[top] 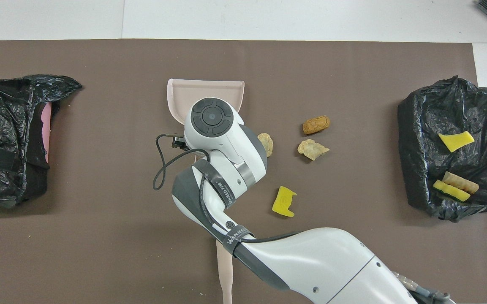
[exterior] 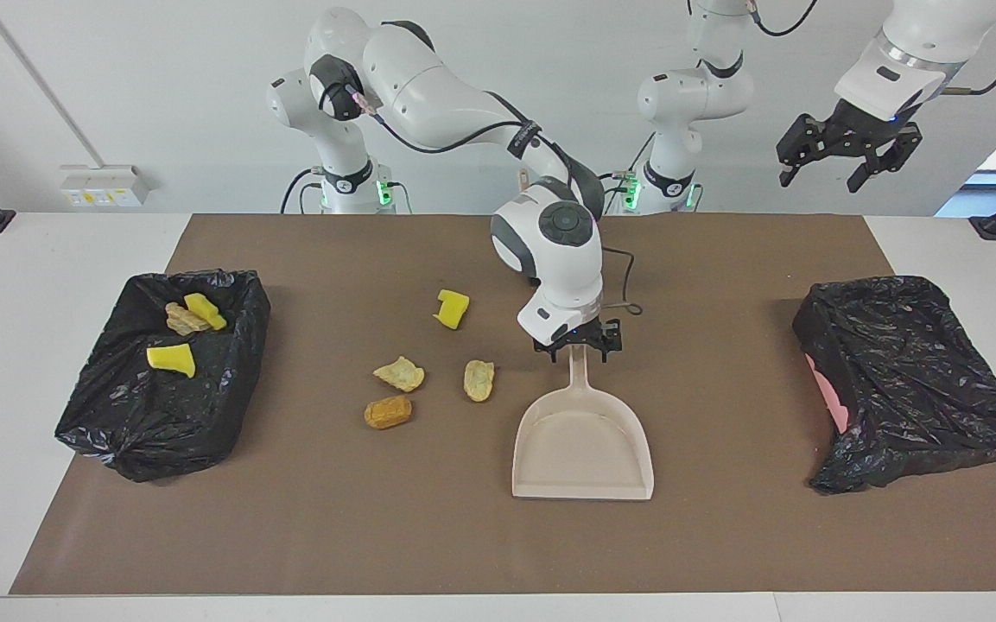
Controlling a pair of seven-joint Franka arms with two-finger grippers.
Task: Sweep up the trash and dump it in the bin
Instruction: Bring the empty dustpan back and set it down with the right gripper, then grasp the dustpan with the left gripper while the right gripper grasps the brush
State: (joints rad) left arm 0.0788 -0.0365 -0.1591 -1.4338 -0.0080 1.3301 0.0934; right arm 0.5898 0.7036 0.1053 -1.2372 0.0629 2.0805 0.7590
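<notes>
My fingers are open and the dustpan is flat beside the trash (exterior: 582, 446). My right gripper should go on to the beige handle (top: 224, 276) near the robots before it closes there.
The beige dustpan (exterior: 582, 445) (top: 205, 88) lies flat on the brown mat, its handle pointing toward the robots. My right gripper (exterior: 578, 347) stands open around the handle's end, a finger on either side. Loose trash lies beside the pan toward the right arm's end: a tan chunk (exterior: 478, 380) (top: 265, 143), another tan chunk (exterior: 399, 373) (top: 312, 149), an orange-brown lump (exterior: 388, 412) (top: 316, 125), and a yellow sponge piece (exterior: 452, 308) (top: 284, 202) nearer the robots. The black-lined bin (exterior: 230, 380) (top: 412, 126) at the right arm's end holds three scraps. My left gripper (exterior: 843, 160) hangs open, high over its own end.
A second black-bagged bin (exterior: 912, 380) (top: 2, 139) with a pink patch showing sits at the left arm's end. A beige handle (top: 225, 274) pokes out from under the right arm, close to the robots. The brown mat (exterior: 377, 536) covers most of the white table.
</notes>
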